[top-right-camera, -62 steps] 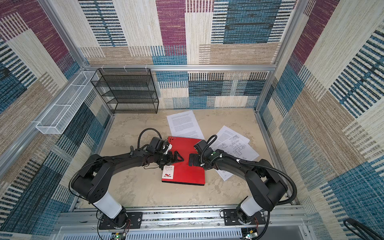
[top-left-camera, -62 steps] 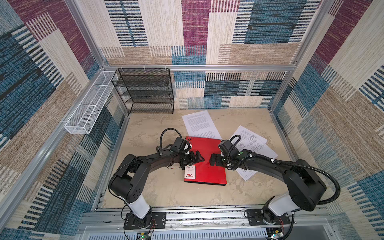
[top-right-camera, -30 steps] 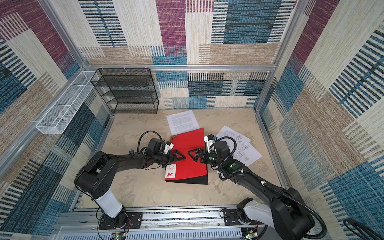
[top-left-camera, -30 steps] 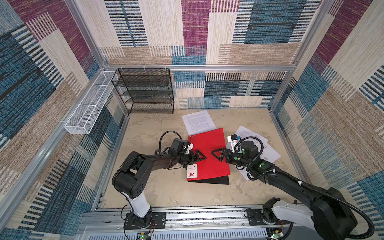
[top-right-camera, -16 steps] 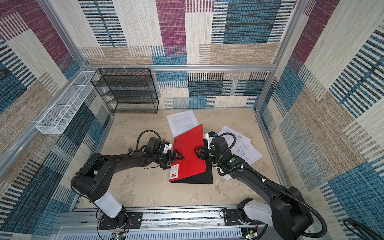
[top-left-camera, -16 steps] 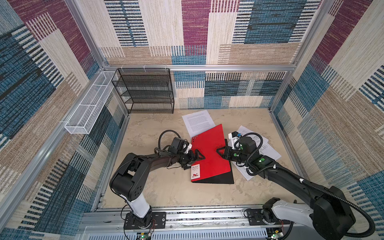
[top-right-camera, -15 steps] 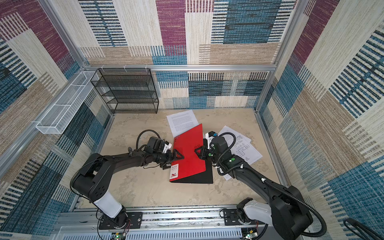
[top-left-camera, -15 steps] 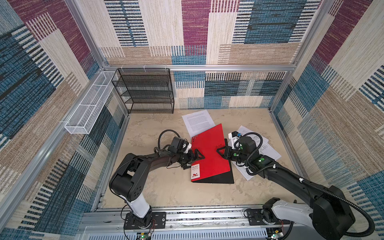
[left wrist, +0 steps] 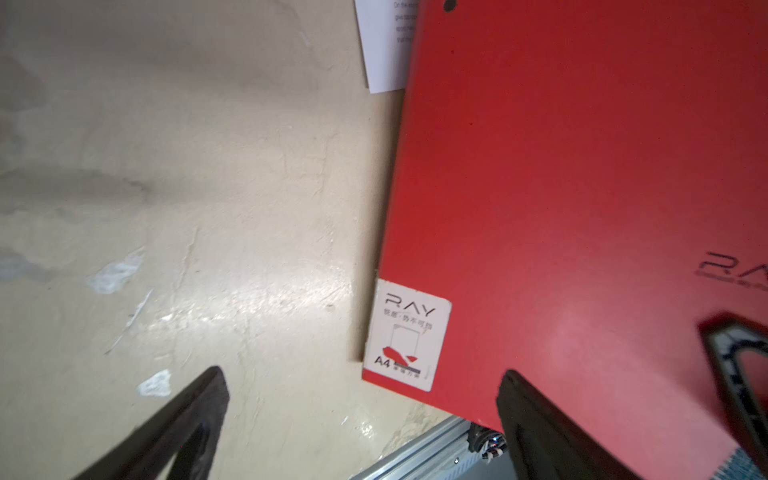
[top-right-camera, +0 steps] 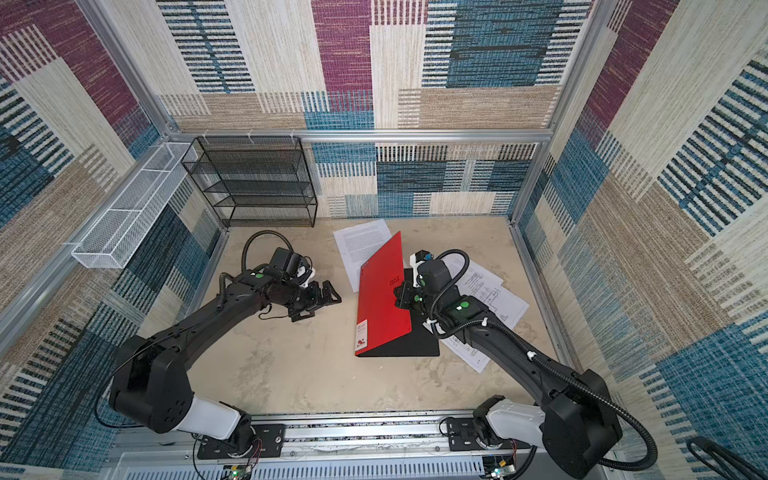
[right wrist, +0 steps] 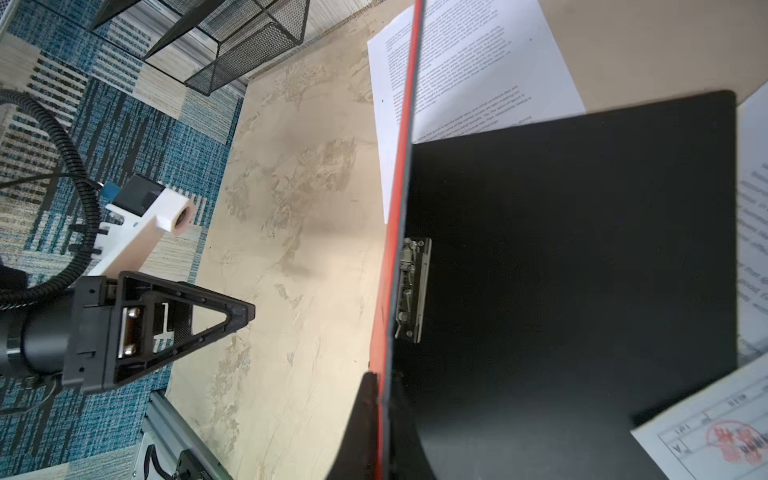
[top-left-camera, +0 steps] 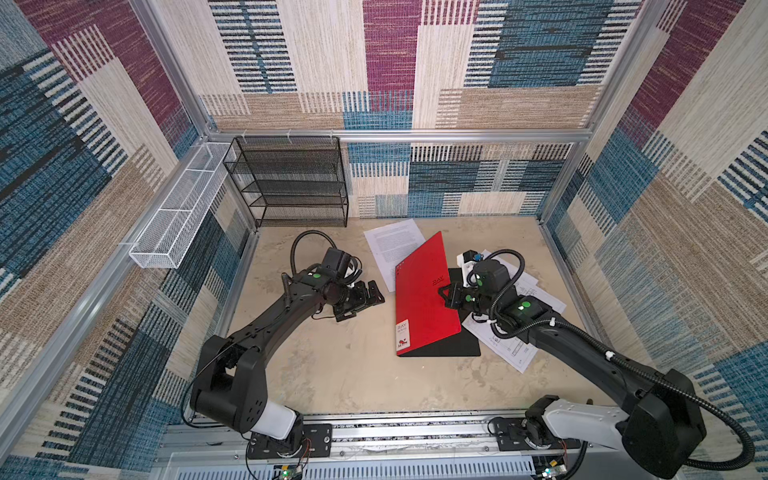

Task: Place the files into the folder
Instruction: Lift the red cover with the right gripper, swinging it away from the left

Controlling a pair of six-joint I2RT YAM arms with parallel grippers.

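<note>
The place where the red cover will land has my left gripper in it, so I should move that gripper back toward the rack while my right gripper lays the cover open.
The folder lies on the table with its red cover raised steeply over the black inside. A metal clip sits at the spine. My right gripper is shut on the cover's free edge. My left gripper is open, left of the folder and apart from it. Of the files, a printed text sheet lies partly under the folder's far end. Sheets with drawings lie right of it, under my right arm.
A black wire-mesh rack stands against the back wall at the left. A white wire basket hangs on the left wall. Patterned walls close in three sides, and an aluminium rail runs along the front.
My right gripper has shut on the red cover's edge and swung it up steeper. My left gripper has drawn back to the left, away from the folder, still open.
</note>
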